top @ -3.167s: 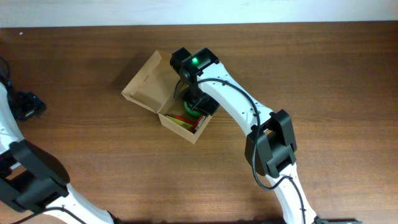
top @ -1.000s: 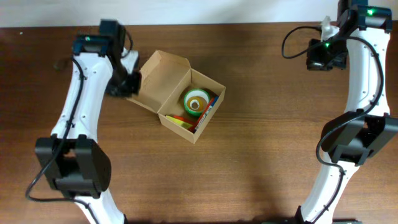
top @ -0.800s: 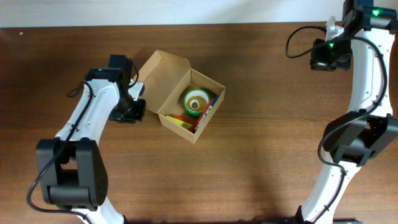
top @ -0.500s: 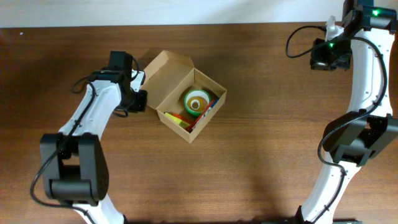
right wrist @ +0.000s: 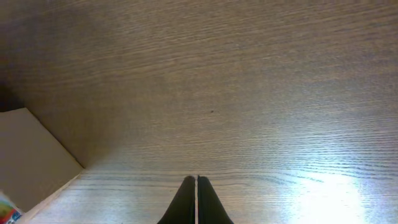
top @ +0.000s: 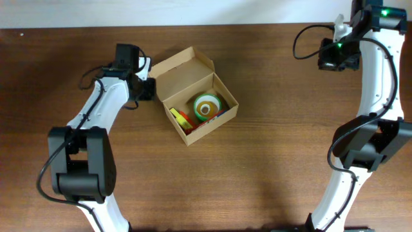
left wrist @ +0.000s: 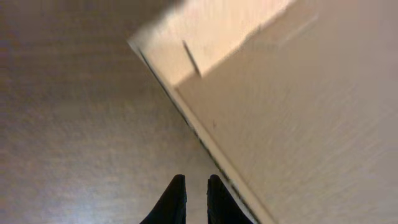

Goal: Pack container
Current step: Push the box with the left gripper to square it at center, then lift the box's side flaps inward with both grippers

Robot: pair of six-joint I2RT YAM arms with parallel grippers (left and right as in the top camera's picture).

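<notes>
The box sits crooked [top: 200,108] and its lid slants toward my left gripper. Next, I turn the box square before both grippers fold the lid [top: 185,73] shut.
The container [top: 226,111], a tan cardboard box, stands open at mid-table with its flap lid [top: 183,67] raised at the back. Inside lie a green tape roll [top: 206,106] and coloured pens [top: 183,120]. My left gripper [top: 147,89] is at the box's left corner, beside the lid. In the left wrist view the cardboard [left wrist: 298,106] fills the right half, and the left gripper [left wrist: 196,180] has a narrow gap with nothing in it. My right gripper [top: 326,60] hangs far to the right, away from the box. In its own view the right gripper [right wrist: 196,179] is shut and empty.
Bare brown wooden table [top: 290,167] lies all around the box. A pale wall edge [top: 206,13] runs along the back. An edge of the box [right wrist: 31,155] shows at the lower left of the right wrist view.
The box has turned and slid a little to the right, its lid standing higher. My left gripper moved up along the box's left side and its fingers parted slightly. The right arm rose and moved away from the box.
</notes>
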